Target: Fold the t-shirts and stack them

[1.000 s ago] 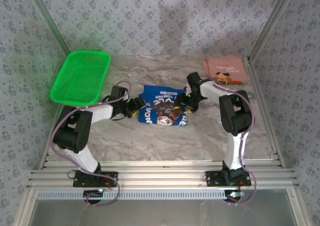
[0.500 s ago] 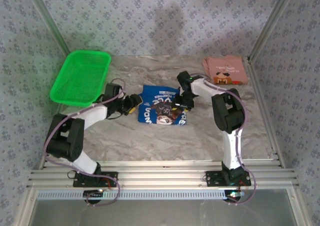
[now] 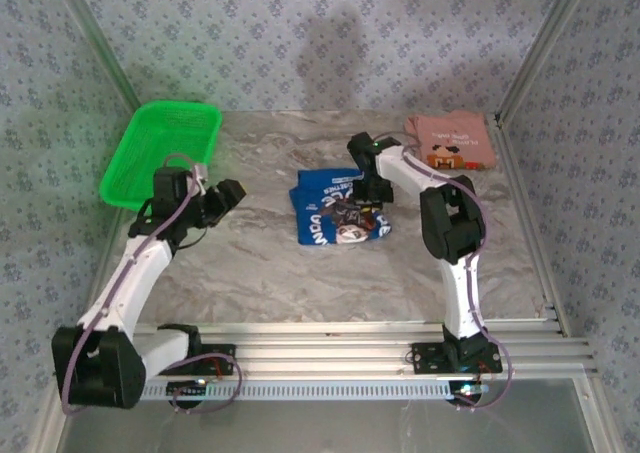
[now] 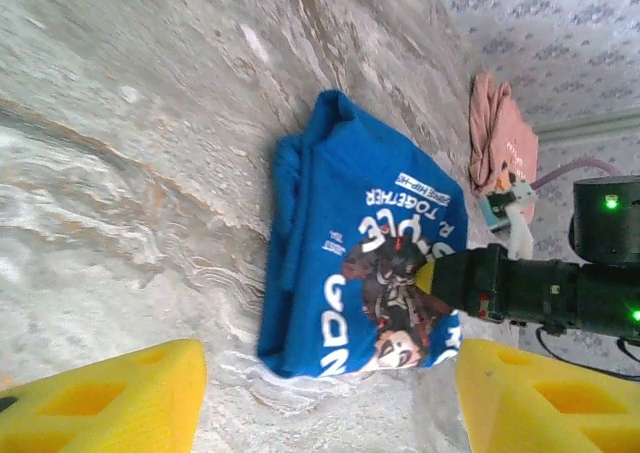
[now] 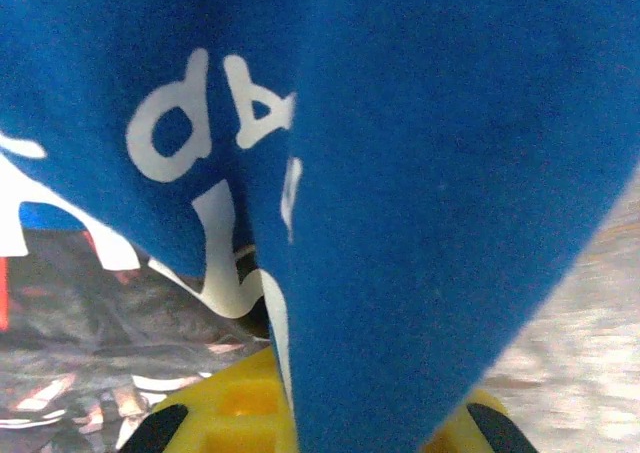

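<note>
I have the folded blue t-shirt by its edge (image 3: 386, 224) nearest the pink t-shirt in my right gripper, so I should keep carrying the blue one until it covers the pink one (image 3: 455, 138).
The royal-blue t-shirt (image 3: 338, 213) lies folded mid-table with its white-and-dark print facing up, and it also appears in the left wrist view (image 4: 340, 253). My right gripper (image 3: 372, 189) is at the shirt's far right edge, shut on a fold of blue cloth (image 5: 420, 173) that drapes over its yellow fingers (image 5: 235, 403). My left gripper (image 3: 226, 193) hovers open to the left of the shirt, well apart from it, and its yellow pads (image 4: 100, 398) hold nothing. The salmon-pink t-shirt (image 3: 452, 140) lies folded at the back right corner.
A green mesh basket (image 3: 160, 153) stands at the back left. Patterned walls and metal frame rails close in the table on three sides. Bare marbled tabletop (image 3: 300, 283) lies between the blue shirt and the arm bases.
My left arm has pulled back to the left, away from the blue shirt. My right gripper has closed on the shirt's edge, and the shirt has shifted slightly right.
</note>
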{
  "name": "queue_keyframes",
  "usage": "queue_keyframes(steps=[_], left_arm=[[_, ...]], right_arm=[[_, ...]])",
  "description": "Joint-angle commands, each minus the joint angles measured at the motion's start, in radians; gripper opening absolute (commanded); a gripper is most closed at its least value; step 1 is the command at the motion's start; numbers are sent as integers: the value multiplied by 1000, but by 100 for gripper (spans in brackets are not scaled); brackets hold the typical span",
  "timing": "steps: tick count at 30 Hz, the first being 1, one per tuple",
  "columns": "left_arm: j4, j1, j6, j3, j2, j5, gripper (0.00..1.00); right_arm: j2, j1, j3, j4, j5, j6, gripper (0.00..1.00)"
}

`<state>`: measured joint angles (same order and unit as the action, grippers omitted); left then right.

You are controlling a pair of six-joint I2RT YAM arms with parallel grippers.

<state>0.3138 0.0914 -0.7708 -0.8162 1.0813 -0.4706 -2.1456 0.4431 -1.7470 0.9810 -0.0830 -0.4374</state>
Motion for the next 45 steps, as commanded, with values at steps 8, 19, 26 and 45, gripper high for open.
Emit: queue_keyframes(steps=[8,19,26,45], left_arm=[[151,-70,114,-41,-47,-11,67],[127,-70,118,20,-32,9,67],[125,-70,123,42,-58,48,67],[280,-71,165,-206,-125,104,69]], right_arm=[[-24,57,-309,72,-479,259,0],[-139,-60,-567,-44,-516,475,0],[-130,-185,-610,-137,-483,512,0],[-102,-375,-646,-145,-218,492,0]])
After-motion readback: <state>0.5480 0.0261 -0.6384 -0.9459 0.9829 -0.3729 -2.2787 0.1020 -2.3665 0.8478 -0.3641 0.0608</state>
